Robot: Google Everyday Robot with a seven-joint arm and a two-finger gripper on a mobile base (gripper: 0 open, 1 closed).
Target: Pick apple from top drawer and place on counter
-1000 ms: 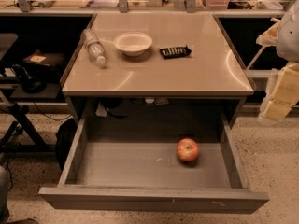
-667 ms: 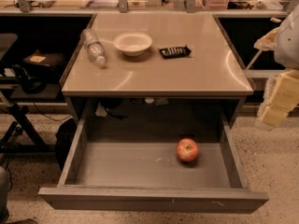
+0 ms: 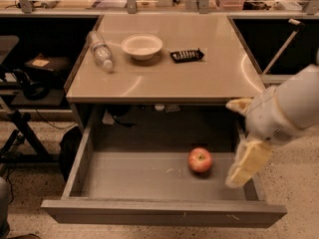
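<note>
My gripper should swing in across the drawer, go up and come down over the apple (image 3: 200, 160), because its open fingers hang over the drawer's side (image 3: 255, 191), next to the apple.
The apple (image 3: 200, 160), red with yellowish patches, lies on the floor of the open top drawer (image 3: 164, 214), right of its middle. The drawer is grey and pulled far out below the beige counter (image 3: 199, 76). My gripper (image 3: 242, 136) hangs from a white arm at the right, over the drawer's right side wall and just right of the apple. Its yellowish fingers (image 3: 247, 162) stand spread apart with nothing between them. It is not touching the apple.
On the counter are a white bowl (image 3: 142, 46), a clear plastic bottle (image 3: 101, 51) lying on its side and a black packet (image 3: 187, 55). A black bag (image 3: 70, 151) and a dark stand (image 3: 20, 128) sit left of the drawer. A cluttered shelf runs along the back.
My arm has swung left and down from the right edge of the view. The gripper now sits over the drawer's right wall, close to the apple. The apple has not moved.
</note>
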